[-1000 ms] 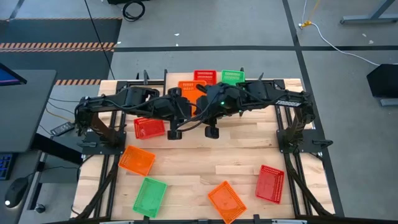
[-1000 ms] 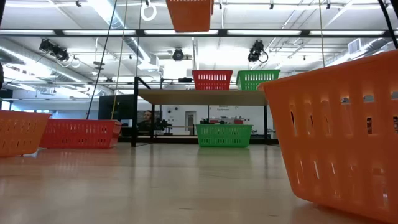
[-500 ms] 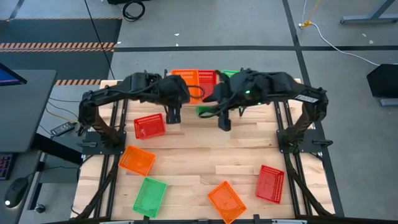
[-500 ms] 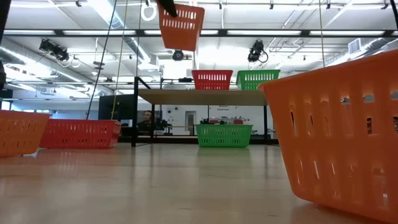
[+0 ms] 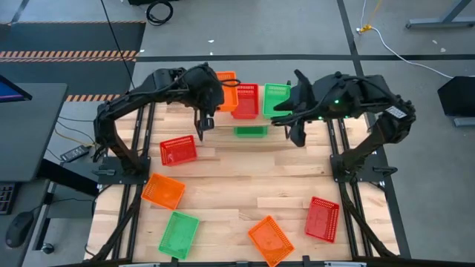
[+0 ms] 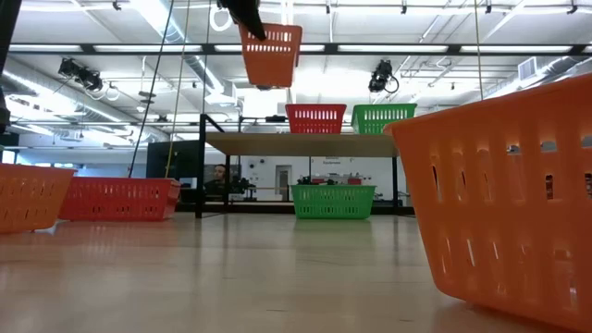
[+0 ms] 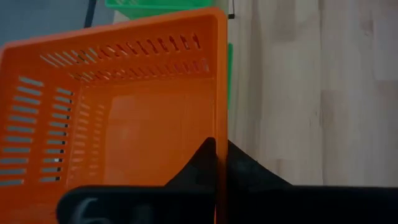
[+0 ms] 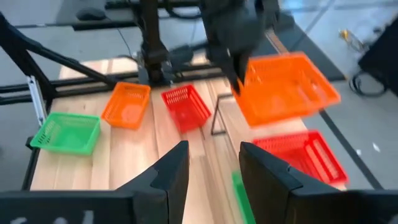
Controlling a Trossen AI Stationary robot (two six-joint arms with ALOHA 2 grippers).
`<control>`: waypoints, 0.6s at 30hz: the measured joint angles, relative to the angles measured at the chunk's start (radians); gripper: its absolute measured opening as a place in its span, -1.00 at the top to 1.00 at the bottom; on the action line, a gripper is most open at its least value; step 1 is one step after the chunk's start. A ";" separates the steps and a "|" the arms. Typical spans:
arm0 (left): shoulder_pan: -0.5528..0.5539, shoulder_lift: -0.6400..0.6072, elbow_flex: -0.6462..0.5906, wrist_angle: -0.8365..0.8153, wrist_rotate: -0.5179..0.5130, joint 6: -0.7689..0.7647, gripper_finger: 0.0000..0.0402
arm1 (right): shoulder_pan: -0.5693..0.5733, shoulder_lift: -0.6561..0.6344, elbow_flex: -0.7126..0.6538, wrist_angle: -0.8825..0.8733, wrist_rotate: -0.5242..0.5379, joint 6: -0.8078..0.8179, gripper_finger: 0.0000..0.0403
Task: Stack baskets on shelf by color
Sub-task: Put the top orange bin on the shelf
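The orange basket's side is hanging over the red basket's rim, so my left gripper should pull the orange basket toward the shelf's empty end before lowering it.
My left gripper is shut on an orange basket and holds it in the air over the left end of the shelf. On the shelf's top board stand a red basket and a green basket. Another green basket rests with its bottom on the table under the shelf. My right gripper is open and touches nothing; it hovers near the shelf's right end, pointing toward the table's left. My left gripper pinches one side wall of the orange basket at its rim, one finger inside the basket and one outside. In the low view it grips the upper corner. The basket hangs slightly tilted, lifted clear above the shelf.
On the table lie a red basket, an orange basket and a green one at the left, an orange one near the front edge and a red one at the right. Bare planks lie between them.
My left gripper has carried the orange basket from the table's middle toward the far edge, to above the shelf's left end; in the low view the basket now shows lower and whole. My right gripper has swung toward the table's right, away from the middle.
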 joint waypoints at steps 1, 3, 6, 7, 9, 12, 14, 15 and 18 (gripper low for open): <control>0.006 0.000 0.000 0.003 0.008 -0.001 0.98 | 0.000 -0.005 0.000 -0.021 0.005 0.012 0.27; 0.016 0.000 0.000 0.021 0.032 -0.006 0.98 | 0.000 -0.017 0.000 -0.057 0.019 0.036 0.27; 0.019 -0.011 0.000 0.051 0.043 -0.006 0.98 | 0.000 -0.033 0.000 -0.092 0.031 0.067 0.27; 0.018 -0.018 0.000 0.069 0.045 -0.009 0.98 | 0.000 -0.037 0.000 -0.099 0.038 0.075 0.27; 0.017 -0.037 0.000 0.111 0.046 -0.034 0.98 | 0.000 -0.042 0.000 -0.109 0.045 0.085 0.27; 0.010 -0.063 0.000 0.141 0.047 -0.047 0.98 | 0.000 -0.046 -0.001 -0.111 0.050 0.094 0.27; 0.012 -0.075 0.000 0.137 0.047 -0.045 0.98 | 0.000 -0.046 -0.001 -0.111 0.061 0.094 0.27; 0.016 -0.079 0.000 0.127 0.051 -0.045 0.98 | -0.001 -0.045 -0.001 -0.111 0.065 0.093 0.27; 0.019 -0.126 -0.088 0.173 0.072 -0.055 0.98 | -0.001 -0.042 -0.001 -0.111 0.072 0.086 0.27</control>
